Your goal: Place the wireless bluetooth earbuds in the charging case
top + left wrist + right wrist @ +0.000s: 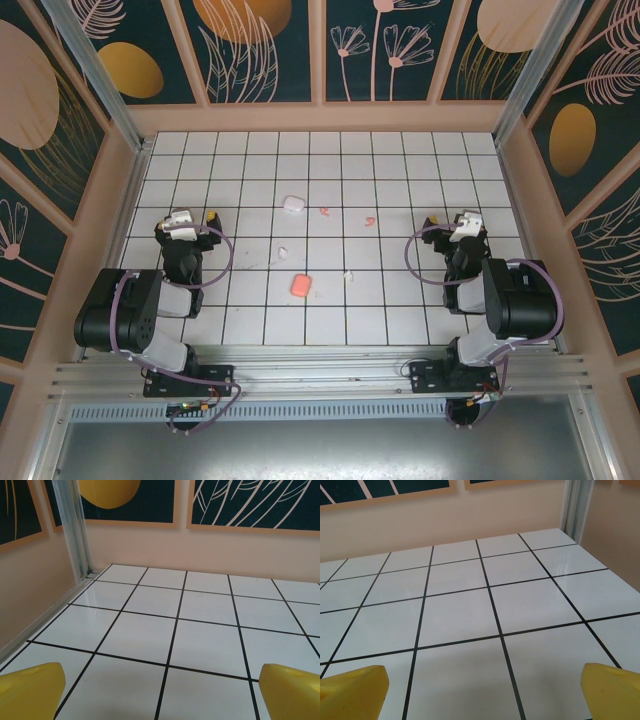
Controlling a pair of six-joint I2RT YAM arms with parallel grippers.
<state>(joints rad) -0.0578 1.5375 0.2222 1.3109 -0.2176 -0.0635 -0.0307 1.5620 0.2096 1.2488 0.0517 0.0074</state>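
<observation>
The salmon-pink case (301, 285) lies flat and closed nearer my left gripper, so that gripper should first pick up the case and pass it to my right gripper.
Two charging cases lie mid-table: a white case (293, 204) farther back and a salmon-pink case (300, 285) nearer the arms. Scattered around them are tiny earbuds: two pink ones (324, 210) (369, 220) and two white ones (283, 254) (348, 275). My left gripper (188, 214) (162, 695) rests at the left side, open, with bare tile between its yellow fingertips (30, 690). My right gripper (455, 217) (482, 692) rests at the right side, also open and holding nothing. Both are several tiles away from the cases.
The white tiled table (400, 310) is boxed in by peach walls (320, 118) with dark floral panels. Metal posts stand in the back corners (75, 530) (575, 505). Both arm bases sit at the near edge.
</observation>
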